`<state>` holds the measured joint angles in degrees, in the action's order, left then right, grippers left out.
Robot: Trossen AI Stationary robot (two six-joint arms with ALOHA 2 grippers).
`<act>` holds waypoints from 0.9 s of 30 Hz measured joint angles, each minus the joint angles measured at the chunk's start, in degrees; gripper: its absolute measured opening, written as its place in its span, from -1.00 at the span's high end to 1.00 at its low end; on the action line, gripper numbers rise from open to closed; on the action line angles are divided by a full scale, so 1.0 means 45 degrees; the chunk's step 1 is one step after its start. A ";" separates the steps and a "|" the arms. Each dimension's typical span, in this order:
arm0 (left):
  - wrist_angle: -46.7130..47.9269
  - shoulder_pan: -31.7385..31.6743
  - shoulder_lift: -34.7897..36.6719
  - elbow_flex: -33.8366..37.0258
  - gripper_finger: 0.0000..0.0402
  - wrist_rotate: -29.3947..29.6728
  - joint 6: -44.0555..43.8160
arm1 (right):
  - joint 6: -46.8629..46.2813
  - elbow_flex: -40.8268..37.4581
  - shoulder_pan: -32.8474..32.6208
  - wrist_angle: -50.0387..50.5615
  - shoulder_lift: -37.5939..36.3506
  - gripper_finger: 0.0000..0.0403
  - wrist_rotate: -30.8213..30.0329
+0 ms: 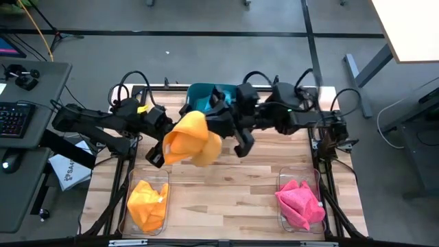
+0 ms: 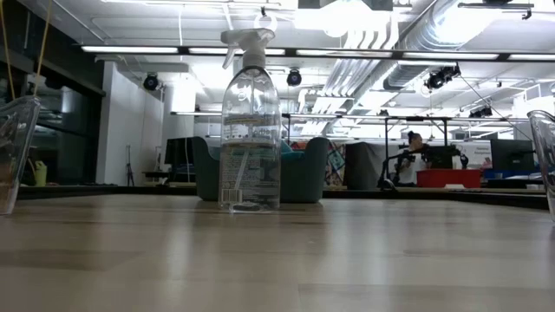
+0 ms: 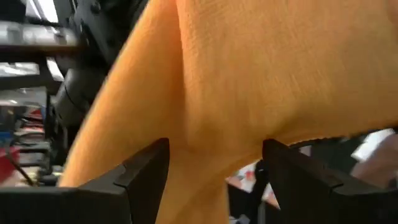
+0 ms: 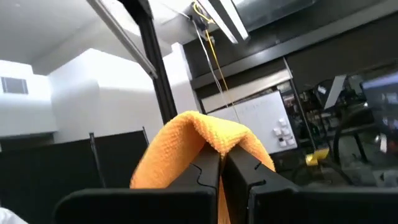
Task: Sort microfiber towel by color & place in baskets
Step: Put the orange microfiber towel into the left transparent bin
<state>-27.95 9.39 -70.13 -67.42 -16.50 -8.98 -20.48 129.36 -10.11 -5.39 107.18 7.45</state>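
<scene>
My left gripper should close its open fingers, because the orange towel [image 1: 180, 143] fills them. My right gripper should then let go, and I should carry the towel to the bin of orange towels [image 1: 147, 205].
An orange microfiber towel [image 1: 192, 139] hangs in the air above the table's middle, between both arms. My right gripper [image 4: 221, 157] is shut on it; in the high view it sits at the towel's far right side [image 1: 214, 118]. My left gripper [image 3: 217, 168] is open, its fingers on either side of the towel [image 3: 249, 74]; from above it is at the towel's left edge [image 1: 163, 143]. The dark teal tub [image 1: 201, 92] stands at the far middle. One clear bin [image 1: 130, 195] near left holds orange towels [image 1: 147, 202]; the other [image 1: 281, 185] near right holds pink ones [image 1: 300, 202]. My right gripper pinches a raised fold of the orange towel [image 4: 211, 134] between its two shut fingers. The cloth bulges over the fingertips and drapes away on both sides, lifted clear of the table. My left gripper: the cloth fills the gap between the open fingers [image 3: 146, 171]; whether it touches them, I cannot tell.
A clear spray bottle [image 2: 251, 121] stands upright on the table in front of the teal tub [image 2: 303, 178]. Bare wood [image 1: 223, 189] lies between the two clear bins. A desk with a keyboard [image 1: 14, 116] is off the table's left. A person [image 2: 416, 147] sits far behind.
</scene>
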 joint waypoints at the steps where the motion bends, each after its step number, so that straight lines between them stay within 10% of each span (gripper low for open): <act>1: 0.0020 0.0000 0.0000 0.0000 -0.23 0.0068 0.0193 | -0.0149 -0.0006 0.0015 -0.0014 0.0093 1.00 -0.0026; 15: 0.0967 -0.0867 0.0005 0.0005 -0.23 0.1224 0.1905 | -0.0702 -0.0001 -0.0269 -0.1136 0.0470 1.00 -0.0459; 27: 0.0223 -0.0884 0.0039 0.0010 -0.22 -0.3177 -0.0712 | -0.0483 -0.0001 -0.0018 -0.0387 0.0470 1.00 -0.0858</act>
<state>-26.95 5.41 -69.95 -67.37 -30.80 -12.18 -22.65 129.36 -10.19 -7.13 109.30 3.59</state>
